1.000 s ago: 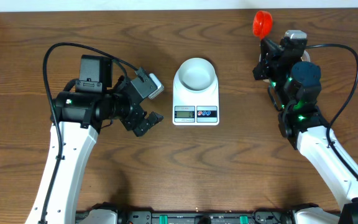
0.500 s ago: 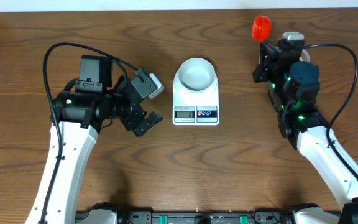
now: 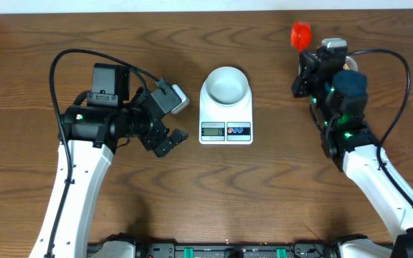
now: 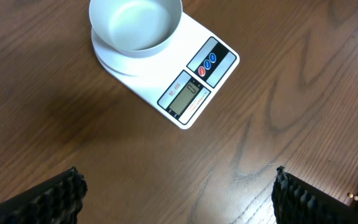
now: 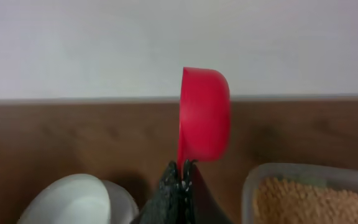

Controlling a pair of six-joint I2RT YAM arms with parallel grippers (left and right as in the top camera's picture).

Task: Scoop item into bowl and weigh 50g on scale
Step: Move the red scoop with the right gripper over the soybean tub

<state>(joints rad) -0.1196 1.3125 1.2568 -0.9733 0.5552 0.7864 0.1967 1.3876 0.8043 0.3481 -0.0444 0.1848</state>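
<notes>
The red scoop (image 3: 301, 36) is aimed beyond the clear tub at the white wall, so next my right gripper swings back and tilts it down into the beans (image 5: 316, 200).
The pale bowl (image 3: 226, 84) sits empty on the white scale (image 3: 226, 130) at the table's centre; both show in the left wrist view, bowl (image 4: 135, 25) and scale (image 4: 197, 87). My right gripper (image 3: 305, 51) is shut on the handle of a red scoop (image 3: 300, 31) held up near the far right edge; in the right wrist view the scoop (image 5: 204, 115) stands on edge above the jaws (image 5: 184, 171). Tan beans (image 5: 316, 202) fill a clear tub (image 5: 253, 186) at the lower right there. My left gripper (image 3: 165, 122) is open and empty, left of the scale.
The table's far edge meets a white wall (image 5: 166, 43) just behind the scoop. In the overhead view the tub is mostly hidden under my right arm (image 3: 343, 100). Bare wood lies in front of the scale.
The right gripper has turned the red scoop and shifted it slightly to the front; it looks narrower now. The left arm, bowl and scale have not moved.
</notes>
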